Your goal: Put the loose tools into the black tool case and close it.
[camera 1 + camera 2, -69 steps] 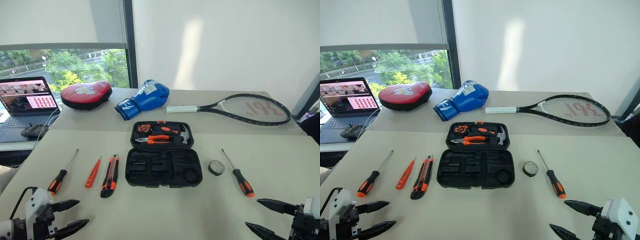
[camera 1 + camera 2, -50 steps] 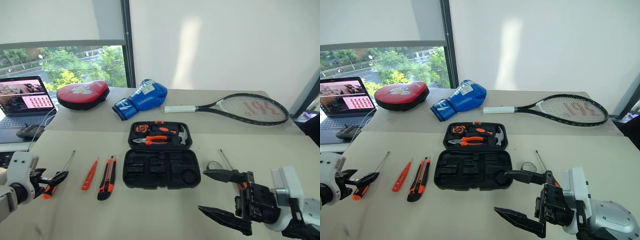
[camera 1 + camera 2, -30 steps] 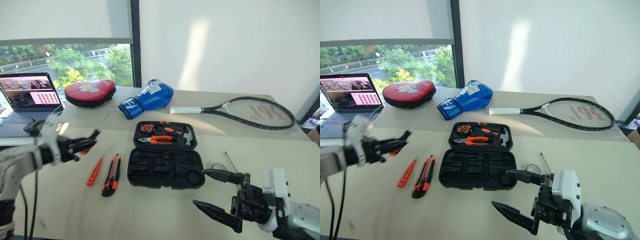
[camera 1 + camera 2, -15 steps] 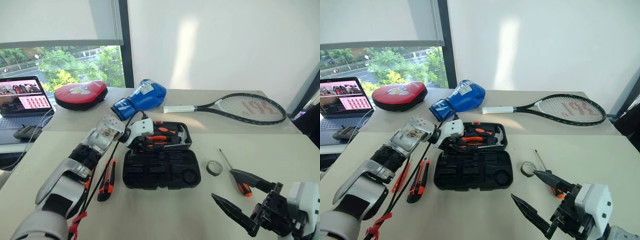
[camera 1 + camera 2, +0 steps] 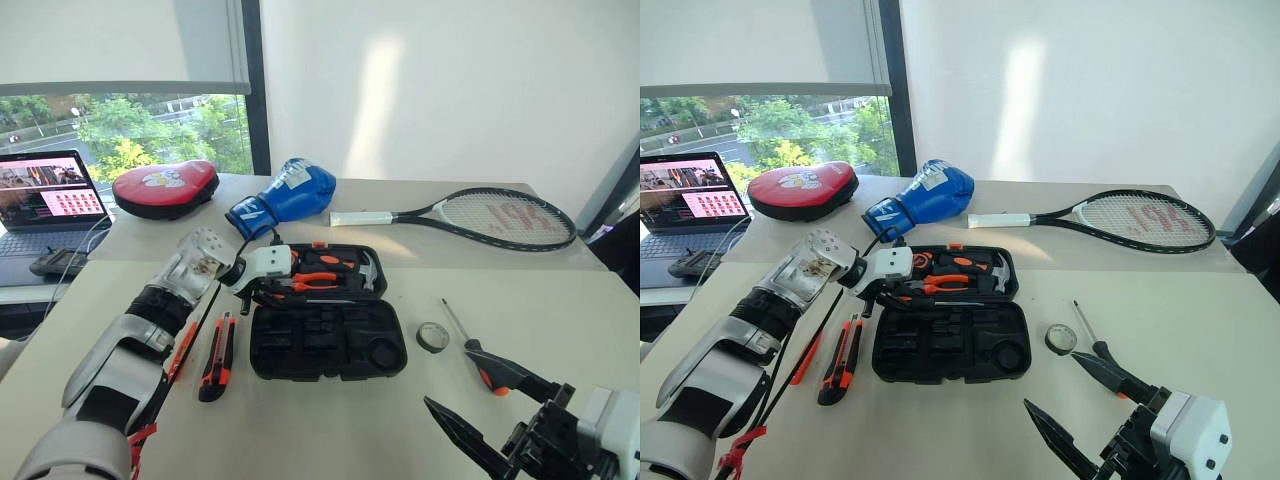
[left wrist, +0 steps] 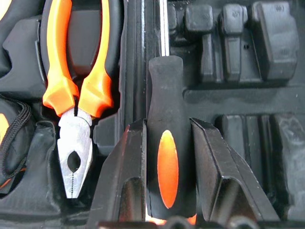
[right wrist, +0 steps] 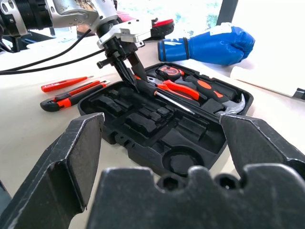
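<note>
My gripper will lower the loose screwdriver, and it should fit alongside the held screwdriver, handle by the other's tip. The case's empty molded hollows run next to the held screwdriver's thin stem.
The black tool case lies open in the middle of the table, with orange-handled pliers in its lid. My left gripper is shut on a black-and-orange screwdriver, held low over the case's hinge line with its shaft running along the hinge. Left of the case lie the utility knife and the orange tester screwdriver, partly behind my arm. On the case's right sit the tape roll and a second screwdriver. My right gripper hangs open near that one, holding nothing.
At the back of the table lie a tennis racket, a blue boxing glove and a red punch pad. A laptop stands at the far left. Bare table stretches in front of the case.
My left gripper has carried the screwdriver from the table's left side to the case and lowered it onto the hinge line. The right gripper has drawn back toward the near right corner.
</note>
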